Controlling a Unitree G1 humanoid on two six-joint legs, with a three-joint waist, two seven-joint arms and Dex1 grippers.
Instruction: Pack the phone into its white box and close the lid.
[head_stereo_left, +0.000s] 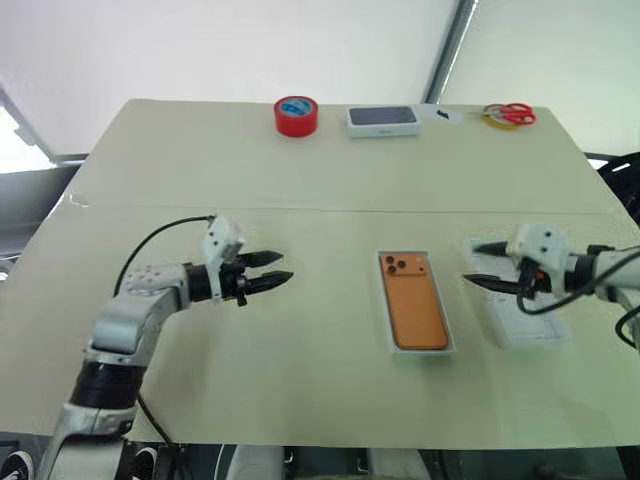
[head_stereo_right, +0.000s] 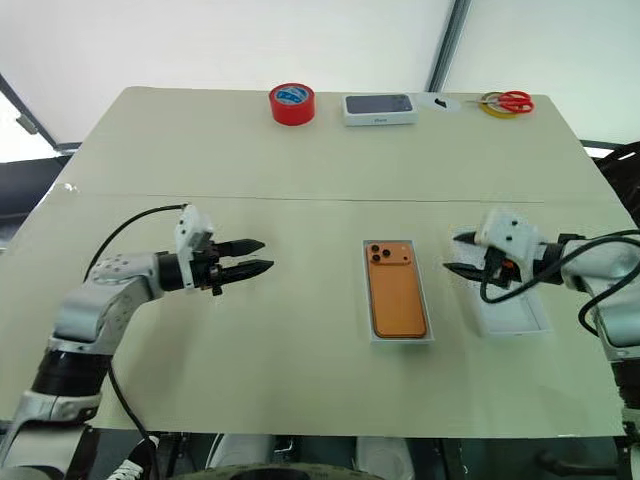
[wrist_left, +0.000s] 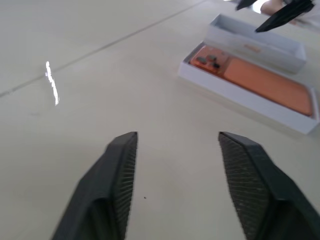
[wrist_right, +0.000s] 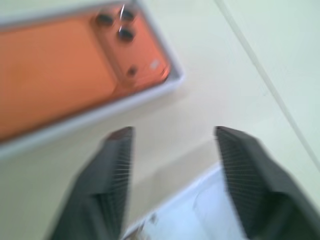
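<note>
The lid (head_stereo_left: 532, 326) is lying with its inside up. My right gripper should therefore grab the lid's edge (head_stereo_left: 490, 313) nearest the phone and tilt the lid upright, so that my left gripper, with its fingers shut, can then push it over onto the phone's box.
The orange phone (head_stereo_left: 415, 305) lies back up in the shallow white box (head_stereo_left: 425, 352) at the table's middle, its camera block at the far end. To the right of it the lid (head_stereo_left: 525, 325) rests with its pale inside up. My right gripper (head_stereo_left: 470, 263) hovers over the lid's far-left corner, open and empty, pointing toward the phone (wrist_right: 60, 65). My left gripper (head_stereo_left: 286, 266) hangs open and empty over bare table well left of the box, pointing toward it; between its fingers (wrist_left: 120, 170) there is only table.
Along the far edge stand a red tape roll (head_stereo_left: 296, 116), a closed white box with a dark top (head_stereo_left: 382, 121), and red-handled scissors (head_stereo_left: 510, 114) on a tape ring. A seam (head_stereo_left: 330, 210) crosses the table.
</note>
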